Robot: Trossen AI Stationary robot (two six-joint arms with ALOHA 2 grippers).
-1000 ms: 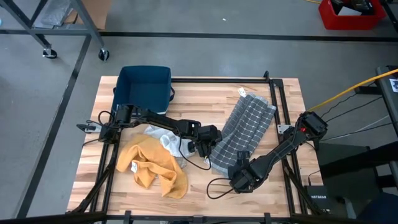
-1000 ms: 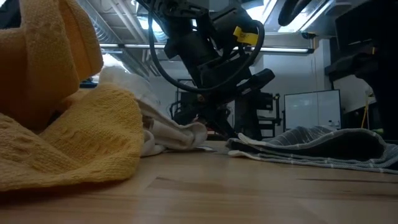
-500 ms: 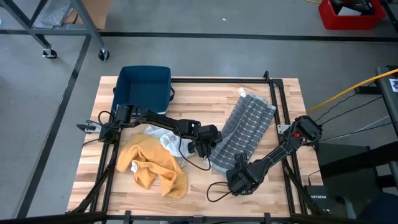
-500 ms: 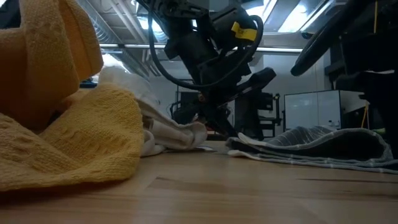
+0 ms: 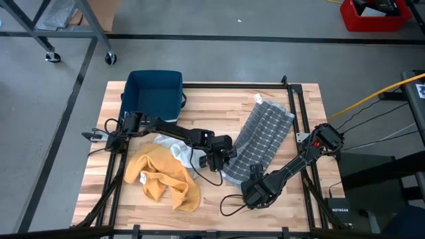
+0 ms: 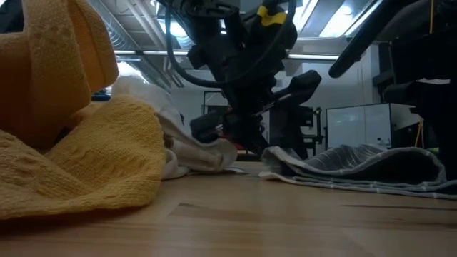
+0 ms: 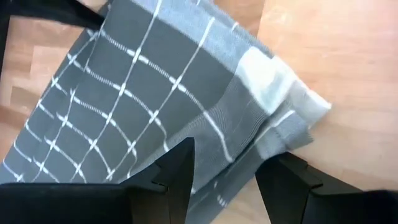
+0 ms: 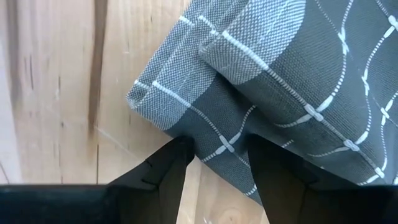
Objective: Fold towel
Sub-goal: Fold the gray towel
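I expect the grey towel's doubled end (image 5: 238, 172) to fold over with both layers together when I lift it, because the upper layer (image 8: 273, 71) rests on the lower one.
A grey checked towel (image 5: 262, 136) lies flat and slanted on the wooden table, with its near end doubled over (image 8: 186, 68). My left gripper (image 5: 224, 159) is open at the towel's near left edge (image 7: 273, 124), slanting down, one finger on each side of the cloth. My right gripper (image 5: 254, 190) points straight down at the towel's near corner (image 8: 144, 98). It is open too, its fingers (image 8: 168, 165) straddling the edge. In the low view the left gripper (image 6: 239, 132) hangs just behind the towel (image 6: 357, 168). My left gripper's open fingers (image 7: 171, 177) stand across the towel's near left edge; I cannot tell whether they touch the cloth. My right gripper's open fingertips stand over the doubled near edge (image 8: 217, 140) from above; I cannot tell whether they touch it either.
A crumpled yellow towel (image 5: 163, 176) and a white cloth (image 5: 176, 147) lie left of the grey towel, under the left arm. A dark blue bin (image 5: 154, 93) stands at the far left. Black frame rails (image 5: 302, 119) run along the table's right side.
My right gripper has sunk toward the towel's near corner and has been still for the last half second. My left gripper has swung at the wrist over the towel's edge without leaving its place. The towel's near left edge has been pushed up a little.
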